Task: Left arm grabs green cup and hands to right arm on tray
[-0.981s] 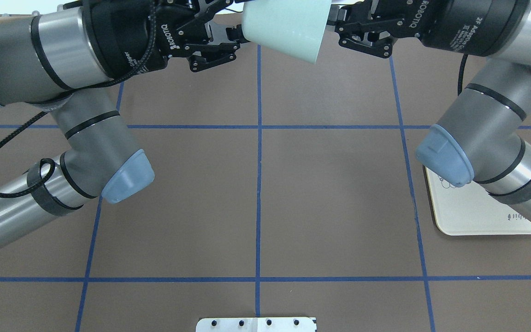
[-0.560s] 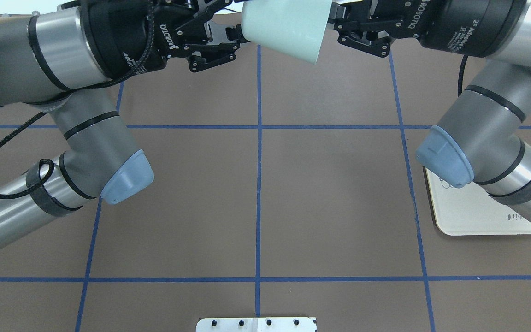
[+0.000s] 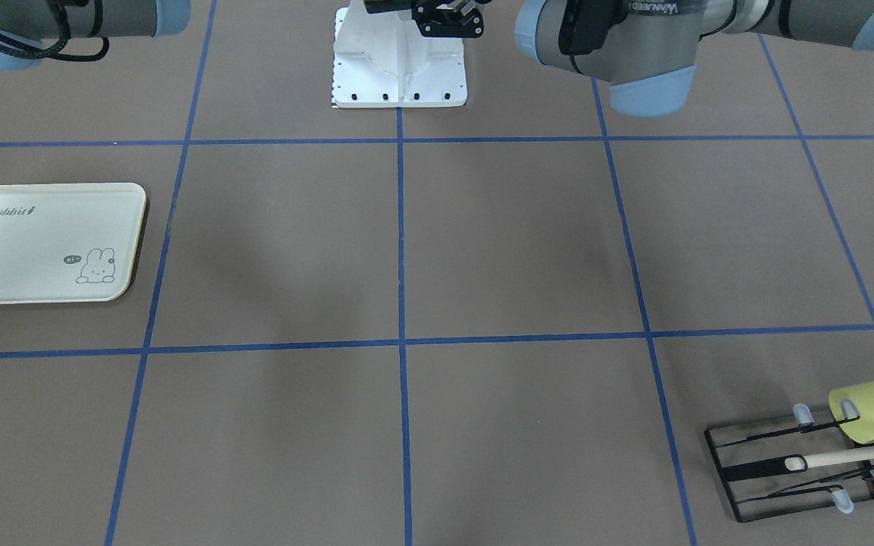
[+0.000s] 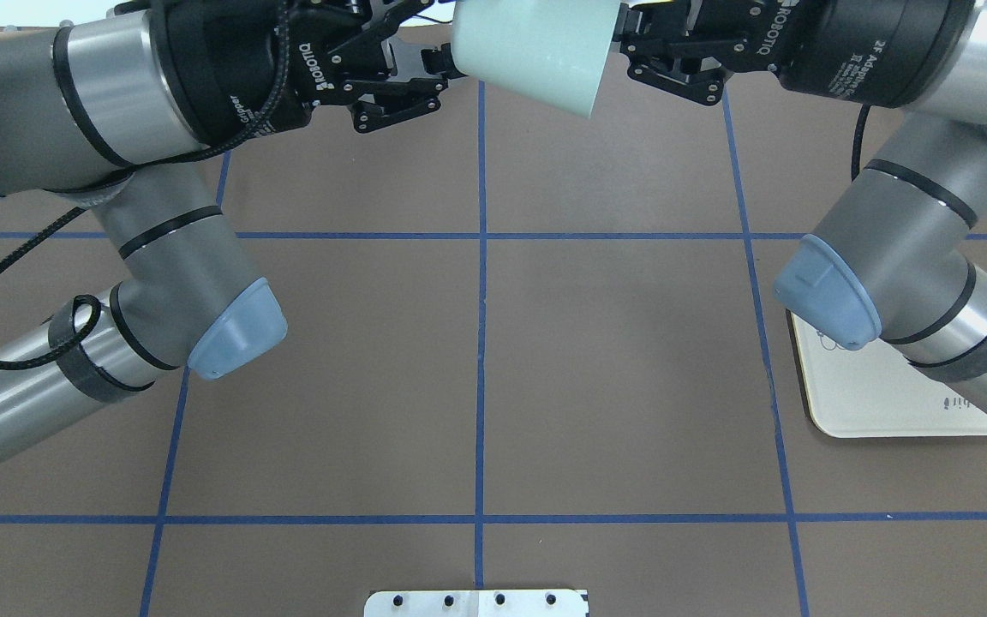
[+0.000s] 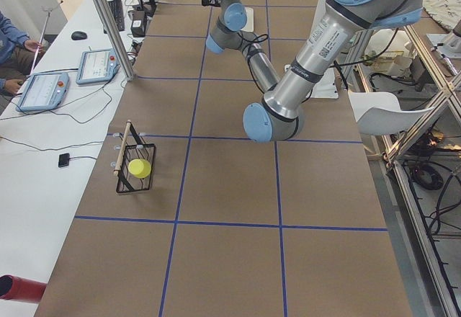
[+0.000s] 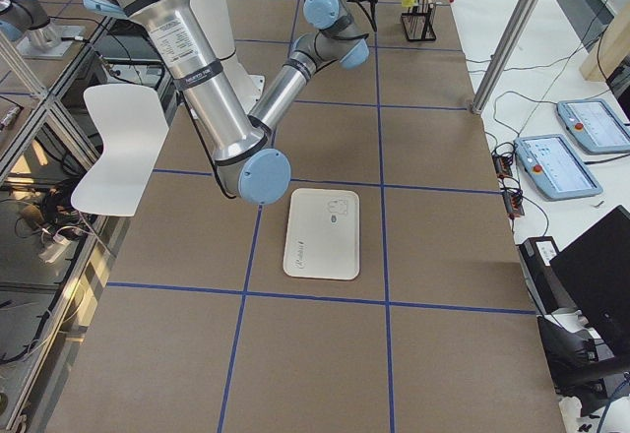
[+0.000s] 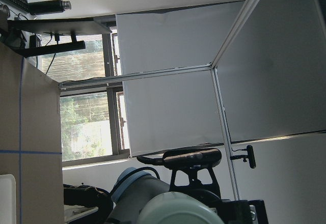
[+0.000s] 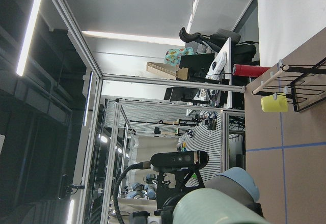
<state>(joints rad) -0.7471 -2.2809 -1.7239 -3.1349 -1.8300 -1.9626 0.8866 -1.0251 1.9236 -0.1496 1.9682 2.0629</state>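
Observation:
Next, I open my left gripper, now closed on the green cup's narrow end, and back it off before my right gripper carries the cup to the tray [image 3: 47,244].
The pale mint-green cup [image 4: 532,51] hangs tilted high above the table's far middle, between my two grippers. My left gripper [image 4: 440,67] comes in from the left, and its fingers [image 4: 435,62] are closed on the cup's narrow end. My right gripper [image 4: 626,43] meets the cup's wide end from the right. Its fingertips are hidden behind the cup, so I cannot tell whether it grips. The cup's end shows at the bottom of the left wrist view [image 7: 178,211] and the right wrist view [image 8: 219,208]. The cream Rabbit tray [image 3: 42,243] lies flat under my right arm [image 4: 879,403].
A black wire rack [image 3: 786,470] stands at the far corner on my left side. It carries a yellow-green cup [image 3: 873,409] and a wooden stick [image 3: 854,455]. The white base plate [image 3: 399,68] is at the robot's side.
My right gripper has edged in towards the cup's wide end and slightly up. The cup has hardly moved. My left gripper has stayed in place.

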